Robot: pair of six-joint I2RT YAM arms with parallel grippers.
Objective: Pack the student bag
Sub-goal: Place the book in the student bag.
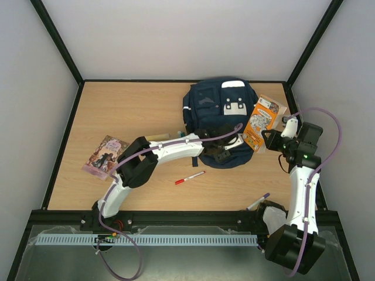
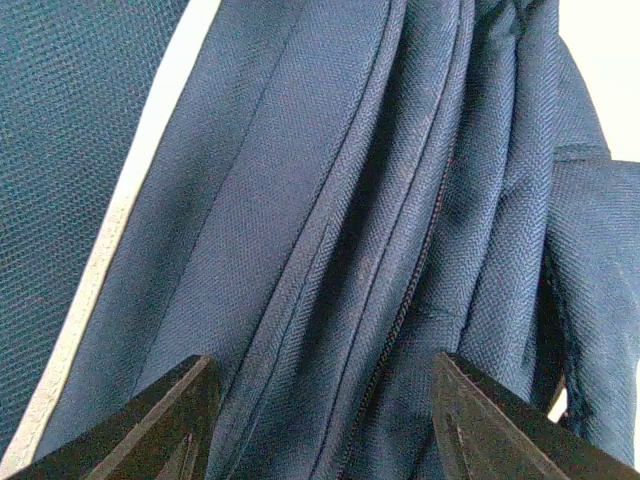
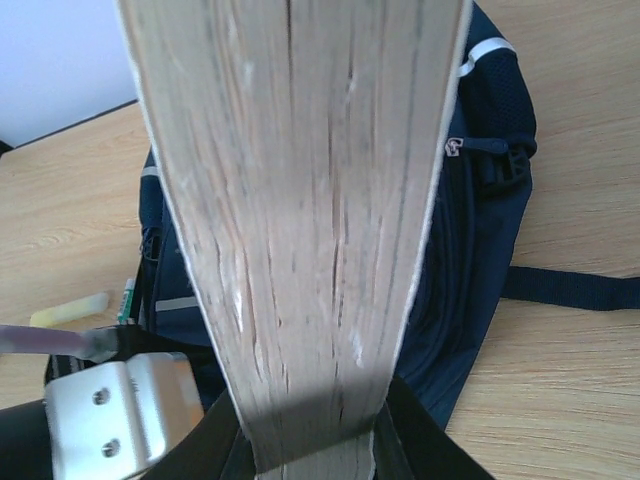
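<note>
Next, my left gripper lifts the bag's flap first, because it covers the bag's opening. Then my right gripper should swing the orange book to the bag's near edge.
The navy-blue student bag lies at the back middle of the table, white patch up. My left gripper is at the bag's near edge. In the left wrist view its jaws stand wide apart, with bag fabric and a zip line between them; nothing is clamped. My right gripper is shut on an orange illustrated book, held tilted against the bag's right side. In the right wrist view the book's page edges fill the middle, held between the fingers, with the bag behind.
A red pen lies in front of the bag. A purple-covered book lies at the left. A yellow highlighter and a green-capped marker lie left of the bag. Another pen lies near the right arm's base.
</note>
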